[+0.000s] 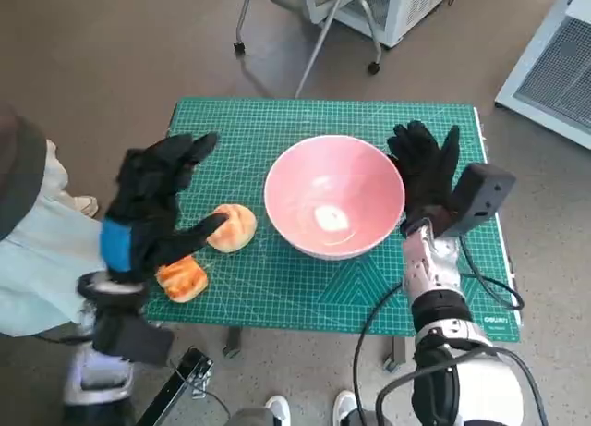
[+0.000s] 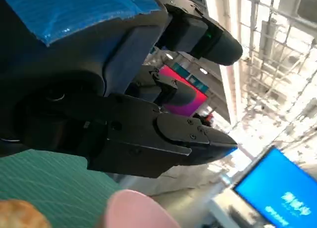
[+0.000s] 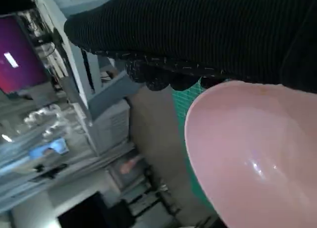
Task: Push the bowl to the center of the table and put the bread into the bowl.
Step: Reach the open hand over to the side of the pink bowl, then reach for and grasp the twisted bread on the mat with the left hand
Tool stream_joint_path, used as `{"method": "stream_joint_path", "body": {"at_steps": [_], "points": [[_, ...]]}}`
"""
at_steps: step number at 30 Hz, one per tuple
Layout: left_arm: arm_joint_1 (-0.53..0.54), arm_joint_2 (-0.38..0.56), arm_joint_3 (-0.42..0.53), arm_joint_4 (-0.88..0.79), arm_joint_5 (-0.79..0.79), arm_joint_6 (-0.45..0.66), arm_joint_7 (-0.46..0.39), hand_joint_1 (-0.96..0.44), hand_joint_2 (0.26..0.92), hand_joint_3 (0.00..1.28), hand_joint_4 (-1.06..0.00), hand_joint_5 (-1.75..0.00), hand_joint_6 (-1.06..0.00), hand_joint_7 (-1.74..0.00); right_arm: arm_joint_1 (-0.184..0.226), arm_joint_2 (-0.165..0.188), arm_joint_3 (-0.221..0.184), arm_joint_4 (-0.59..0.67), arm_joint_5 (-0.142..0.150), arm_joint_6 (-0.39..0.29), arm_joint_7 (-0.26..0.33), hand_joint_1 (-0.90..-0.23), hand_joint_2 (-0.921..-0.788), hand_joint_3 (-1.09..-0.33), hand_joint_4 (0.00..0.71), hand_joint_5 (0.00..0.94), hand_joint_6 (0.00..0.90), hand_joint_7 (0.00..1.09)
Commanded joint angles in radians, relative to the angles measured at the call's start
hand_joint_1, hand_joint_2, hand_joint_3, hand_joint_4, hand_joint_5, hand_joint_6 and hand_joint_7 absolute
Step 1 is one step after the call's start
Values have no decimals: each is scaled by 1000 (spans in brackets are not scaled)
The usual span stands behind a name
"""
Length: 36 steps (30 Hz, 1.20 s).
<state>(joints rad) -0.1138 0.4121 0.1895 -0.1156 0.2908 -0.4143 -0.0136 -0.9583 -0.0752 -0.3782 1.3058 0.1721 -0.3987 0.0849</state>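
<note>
I expect the golden bread to settle flat inside and leave room for the bun when I lower it, because the pink bowl is empty and wide.
A pink bowl stands near the middle of the green cutting mat. Its rim shows in the left wrist view, and the bowl takes up the lower right of the right wrist view. My right hand has its fingers spread against the bowl's right side. Two pieces of bread lie left of the bowl: a round bun and a darker roll. My left hand hovers open above them, one finger reaching toward the bun. The bun's edge shows in the left wrist view.
The mat covers the small table; its front edge runs just before my arms. A metal chair frame on castors and a white cabinet stand beyond the table. A person's clothing shows at the left, shoes below.
</note>
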Motion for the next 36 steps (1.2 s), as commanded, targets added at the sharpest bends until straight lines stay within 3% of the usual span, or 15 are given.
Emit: {"method": "stream_joint_path", "body": {"at_steps": [1,10,15,19,27,36], "points": [[51,166,104,-29,-45,-1,-110,-134,920,56,-308,-394,-272,-666,5,-47,29,-18,-39,-86,0,-468,-921,-877,244,8,-1,706],[89,446,219,14,-83,-19,-325,-21,890,7,-396,-236,-363,-512,35,-111,110,-96,-101,-320,95,-518,-921,-838,302,34,0,797],[80,558,217,50,-68,-37,-405,33,859,1,-414,-147,-428,-410,58,-138,139,-148,-109,-415,138,-579,-921,-829,326,43,8,819],[64,624,195,73,-37,-53,-446,48,836,0,-422,-86,-477,-326,83,-141,160,-204,-117,-469,139,-611,-921,-803,357,51,42,800],[-12,699,92,153,-2,-116,-502,51,795,0,-445,-28,-551,-195,145,-141,203,-332,-123,-505,138,-635,-921,-774,373,49,72,772],[-128,709,-62,281,78,-186,-529,-1,764,1,-451,-10,-567,-121,204,-141,237,-454,-112,-476,145,-623,-921,-772,371,43,68,769]]}}
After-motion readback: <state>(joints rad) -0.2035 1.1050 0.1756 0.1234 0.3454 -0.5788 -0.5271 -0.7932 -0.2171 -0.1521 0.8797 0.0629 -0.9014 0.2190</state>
